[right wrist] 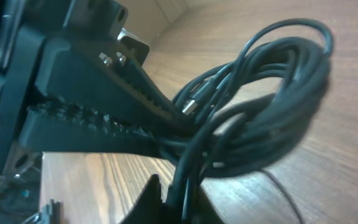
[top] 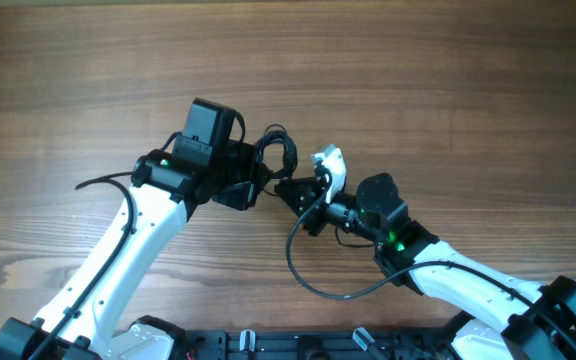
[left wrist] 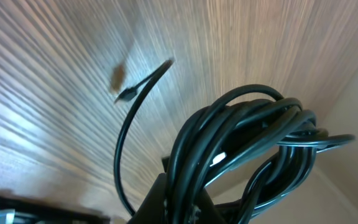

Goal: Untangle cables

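My left gripper should keep hold of the coil (top: 279,148) and my right gripper should next let go and move away, because my left gripper is already pinching a thick bunch of wound cable strands (right wrist: 189,163).
The cables (top: 276,150) are thin black cords wound into one small coil, held just above the wooden table between the two arms. My left gripper (top: 256,180) is shut on the coil's left side. In the left wrist view the cables (left wrist: 247,137) loop up out of my left gripper (left wrist: 179,208), and one loose end with a small plug (left wrist: 128,93) hangs free. My right gripper (top: 293,192) is shut on strands at the coil's lower right. In the right wrist view the cables (right wrist: 260,112) rise from my right gripper (right wrist: 180,202), with the left gripper's toothed fingers (right wrist: 104,109) close beside.
The wooden table (top: 448,80) stretches all round the arms. A thicker black arm wire (top: 303,270) loops beside the right arm. The two grippers stand almost touching at the coil. The arm bases lie along the front edge (top: 268,345).
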`<state>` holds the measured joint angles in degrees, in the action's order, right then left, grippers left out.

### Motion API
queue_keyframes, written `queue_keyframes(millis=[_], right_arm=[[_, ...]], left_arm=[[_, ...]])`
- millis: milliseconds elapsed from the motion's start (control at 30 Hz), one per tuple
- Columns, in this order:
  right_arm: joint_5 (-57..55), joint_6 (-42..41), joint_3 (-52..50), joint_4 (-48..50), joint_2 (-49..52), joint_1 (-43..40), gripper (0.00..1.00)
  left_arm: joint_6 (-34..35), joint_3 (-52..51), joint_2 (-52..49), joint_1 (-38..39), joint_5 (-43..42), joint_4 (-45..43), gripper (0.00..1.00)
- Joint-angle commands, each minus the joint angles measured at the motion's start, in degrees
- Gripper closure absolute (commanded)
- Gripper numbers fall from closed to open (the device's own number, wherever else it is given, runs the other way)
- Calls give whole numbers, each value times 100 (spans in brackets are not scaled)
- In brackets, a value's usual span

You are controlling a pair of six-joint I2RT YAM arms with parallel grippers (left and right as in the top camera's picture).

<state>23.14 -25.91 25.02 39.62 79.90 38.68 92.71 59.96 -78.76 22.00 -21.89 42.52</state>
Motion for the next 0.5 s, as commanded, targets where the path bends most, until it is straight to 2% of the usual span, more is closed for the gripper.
queue_keyframes(millis=[0,167,300,367,467], right_arm=[[146,-284,48,11,31,-20,96],[1661,-1300,48,-2,-251,-522,95],[3198,-1882,48,-2,-520,-1093,96],[3687,-2277,48,2,-592,-1320,96],[3838,-2793,48,42,-599,-1453,96]], left_arm=[[-409,4,-20,33,-20,-74,96],[-2199,4,-22,35,1172,-201,96],[-3261,4,-20,35,2013,-232,96],[-3744,4,-22,35,2155,-345,96],[-4603,4,-22,94,1954,-780,96]])
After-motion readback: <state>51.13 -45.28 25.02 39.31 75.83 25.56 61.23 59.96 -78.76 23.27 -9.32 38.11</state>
